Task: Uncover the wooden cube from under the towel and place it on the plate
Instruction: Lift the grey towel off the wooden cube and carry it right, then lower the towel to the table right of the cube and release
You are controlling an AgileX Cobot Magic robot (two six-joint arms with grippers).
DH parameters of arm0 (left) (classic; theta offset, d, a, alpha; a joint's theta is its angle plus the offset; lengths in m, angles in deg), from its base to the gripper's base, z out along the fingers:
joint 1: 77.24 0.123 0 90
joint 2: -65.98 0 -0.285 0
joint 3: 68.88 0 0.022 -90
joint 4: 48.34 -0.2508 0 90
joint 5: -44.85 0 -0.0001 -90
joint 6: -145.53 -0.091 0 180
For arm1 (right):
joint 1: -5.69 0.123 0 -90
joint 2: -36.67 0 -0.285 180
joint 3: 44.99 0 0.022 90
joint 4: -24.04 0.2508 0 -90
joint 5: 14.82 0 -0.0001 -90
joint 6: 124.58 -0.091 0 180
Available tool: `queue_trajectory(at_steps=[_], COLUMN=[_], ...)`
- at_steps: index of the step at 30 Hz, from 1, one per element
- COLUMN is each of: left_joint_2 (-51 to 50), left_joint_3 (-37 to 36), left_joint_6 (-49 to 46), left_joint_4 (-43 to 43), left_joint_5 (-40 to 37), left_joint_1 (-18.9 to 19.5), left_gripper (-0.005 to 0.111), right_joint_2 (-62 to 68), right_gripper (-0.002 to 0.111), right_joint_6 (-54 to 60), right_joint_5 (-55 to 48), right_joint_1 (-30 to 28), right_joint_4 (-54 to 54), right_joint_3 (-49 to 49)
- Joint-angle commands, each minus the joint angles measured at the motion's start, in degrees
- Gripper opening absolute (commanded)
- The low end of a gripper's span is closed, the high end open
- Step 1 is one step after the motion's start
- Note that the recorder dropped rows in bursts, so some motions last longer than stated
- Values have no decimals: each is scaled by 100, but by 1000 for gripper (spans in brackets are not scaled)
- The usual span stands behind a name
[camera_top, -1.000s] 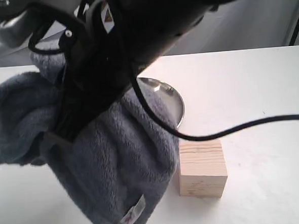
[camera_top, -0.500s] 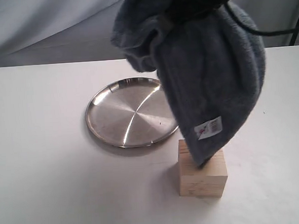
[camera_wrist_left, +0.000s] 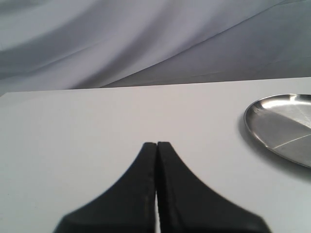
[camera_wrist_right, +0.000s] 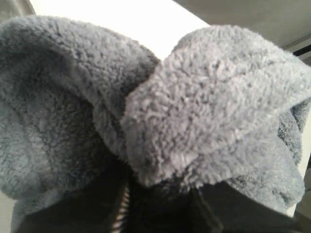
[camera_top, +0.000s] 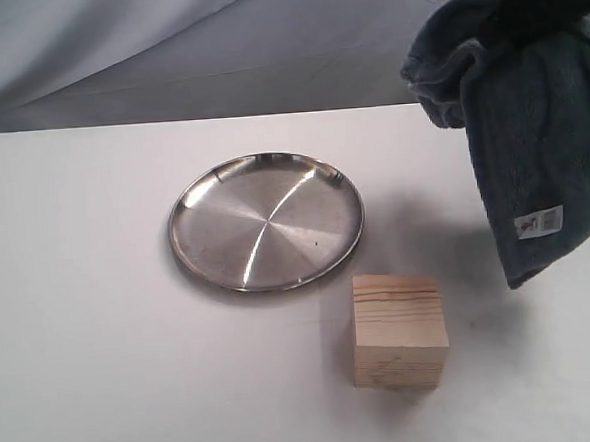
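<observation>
The towel's labelled corner is hanging clear of the wooden cube. My right gripper should go on lowering the towel until it settles onto the open table, then let go.
The wooden cube stands uncovered on the white table, just in front and to the right of the steel plate. The blue-grey towel hangs in the air at the far right, its white label showing, clear of the cube. My right gripper is shut on a bunched fold of the towel, which fills the right wrist view. In the exterior view that gripper is at the top right edge, with the cloth hanging below it. My left gripper is shut and holds nothing, well above bare table, with the plate's edge off to one side.
The white table runs across the whole exterior view. A grey draped backdrop hangs behind its far edge.
The right arm has swung the towel from over the plate and cube across to the far right and a little lower. The plate and cube now show in full. The cube has not moved.
</observation>
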Motion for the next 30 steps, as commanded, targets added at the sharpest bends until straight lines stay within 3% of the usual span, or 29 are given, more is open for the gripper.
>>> queue_trajectory(at_steps=[1, 11, 12, 17, 19, 24, 30], left_joint_2=[13, 13, 13, 13, 13, 13, 13], left_joint_3=[-29, -29, -29, -29, -29, -29, -29], left_joint_6=[-6, -6, -6, -6, -6, -6, -6], left_joint_4=[48, 48, 48, 48, 48, 48, 48], left_joint_5=[12, 12, 12, 12, 12, 12, 12], left_joint_1=[10, 10, 10, 10, 10, 10, 10], left_gripper=[0, 0, 0, 0, 0, 0, 0], right_joint_2=[352, 1849, 1926, 2003, 1936, 1804, 1435], right_gripper=[0, 2, 6, 62, 77, 90, 91], right_joint_6=[361, -355, -355, -355, -562, -654, -641], right_joint_5=[14, 93, 8, -276, -210, -198, -102], right_joint_1=[-37, -37, -37, -37, -37, -37, -26], right_joint_4=[359, 178, 178, 17, 17, -6, -77], right_joint_3=[53, 53, 53, 53, 53, 53, 53])
